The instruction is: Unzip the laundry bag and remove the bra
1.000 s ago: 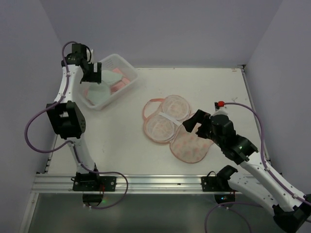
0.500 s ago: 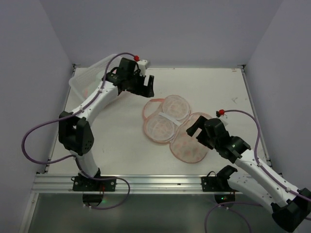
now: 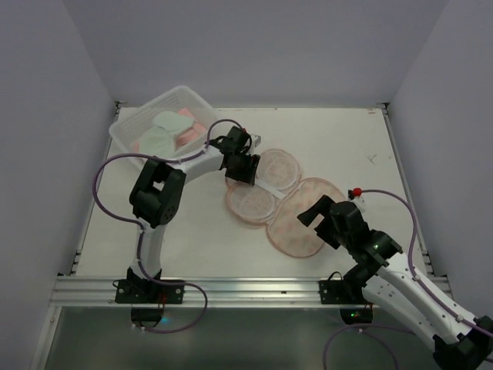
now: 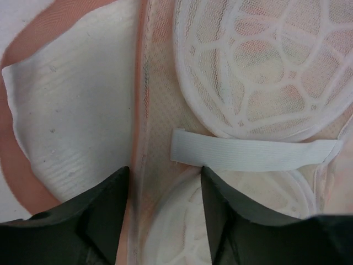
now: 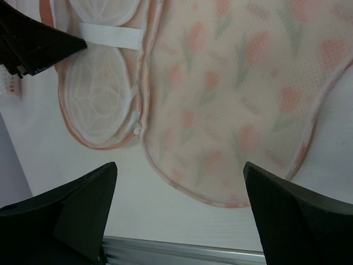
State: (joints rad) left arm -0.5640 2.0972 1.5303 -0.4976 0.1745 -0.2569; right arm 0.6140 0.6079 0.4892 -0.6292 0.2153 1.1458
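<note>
The flowers [image 5: 249,137] look faded from this side, so the flower-print half [image 3: 299,222] should turn its brighter outside up when I fold it over the white mesh cups.
The laundry bag [image 3: 296,227] lies unzipped and spread flat mid-table, its flower-print half toward me and its pale inner half [image 3: 266,181] with white mesh cups behind. My left gripper [image 3: 245,171] is low over that inner half. Its half-narrowed jaws straddle the pink rim [image 4: 138,138] by a white elastic strap [image 4: 248,154], and I see nothing pinched between them. Over the print half [image 5: 237,83] hovers my right gripper [image 3: 314,214], wide open and empty [image 5: 179,165]. The mint-green bra [image 3: 163,137] rests in the clear tub [image 3: 127,127] at the back left.
Pink cloth [image 3: 191,137] also lies in the tub. A metal rail [image 3: 231,289] runs along the near table edge, and grey walls close in the left, back and right. The left arm's purple cable [image 3: 115,166] loops over the left side.
The left arm swung from the tub down onto the bag's inner half and its jaws narrowed. The right gripper drew back slightly toward the near edge, still wide open.
</note>
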